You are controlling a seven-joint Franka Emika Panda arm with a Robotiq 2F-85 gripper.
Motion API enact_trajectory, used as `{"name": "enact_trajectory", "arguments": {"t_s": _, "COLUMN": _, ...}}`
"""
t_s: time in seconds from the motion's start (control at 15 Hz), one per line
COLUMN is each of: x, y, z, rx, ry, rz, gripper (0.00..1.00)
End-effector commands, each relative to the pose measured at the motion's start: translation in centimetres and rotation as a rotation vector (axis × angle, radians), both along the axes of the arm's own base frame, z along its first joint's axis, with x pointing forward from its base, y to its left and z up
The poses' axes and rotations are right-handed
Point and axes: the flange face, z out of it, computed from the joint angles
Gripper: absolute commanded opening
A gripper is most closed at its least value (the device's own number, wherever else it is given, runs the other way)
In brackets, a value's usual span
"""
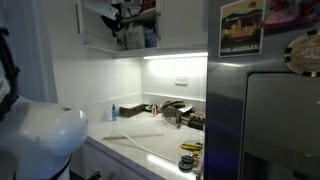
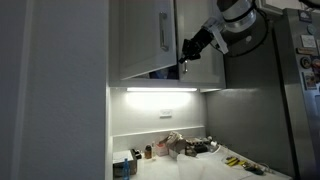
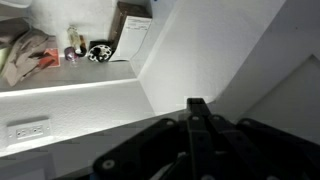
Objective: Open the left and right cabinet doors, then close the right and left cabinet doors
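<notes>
The cabinet door (image 2: 146,40) is only partly open next to my closed gripper, so next I reach into the gap (image 2: 170,72) behind the silver handle and push the door open wider.
The left cabinet door (image 2: 140,40) is a white panel with a slim silver bar handle (image 2: 163,30) at its right edge. A dark gap shows under its lower right corner. In an exterior view the cabinet (image 1: 135,35) stands open with items on its shelf. My gripper (image 2: 187,50) is just right of that handle, at the cabinet's lower edge, and also shows in front of the open cabinet (image 1: 124,20). In the wrist view the fingers (image 3: 197,105) are together with nothing between them, close to a white panel (image 3: 235,50). The right cabinet door is partly hidden behind my arm.
A grey steel fridge (image 1: 262,110) with pictures (image 1: 241,27) stands right beside the cabinet (image 2: 270,100). Below is a lit counter (image 1: 140,140) with a cloth, bottles and small items (image 2: 185,147). A wall outlet (image 1: 182,83) sits on the backsplash.
</notes>
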Motion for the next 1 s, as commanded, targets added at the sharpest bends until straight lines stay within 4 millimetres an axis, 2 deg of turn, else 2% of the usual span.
{"name": "enact_trajectory", "arguments": {"t_s": 0.0, "x": 0.1, "y": -2.7, "z": -0.3, "rx": 0.169, "ry": 0.012, "rz": 0.097, "gripper": 0.0}}
{"name": "enact_trajectory", "arguments": {"t_s": 0.2, "x": 1.3, "y": -2.5, "z": -0.9, "rx": 0.273, "ry": 0.03, "rz": 0.191, "gripper": 0.0}}
{"name": "enact_trajectory", "arguments": {"t_s": 0.53, "x": 3.9, "y": 1.8, "z": -1.8, "rx": 0.36, "ry": 0.097, "rz": 0.35, "gripper": 0.0}}
{"name": "enact_trajectory", "arguments": {"t_s": 0.93, "x": 4.2, "y": 6.3, "z": -0.8, "rx": 0.388, "ry": 0.135, "rz": 0.488, "gripper": 0.0}}
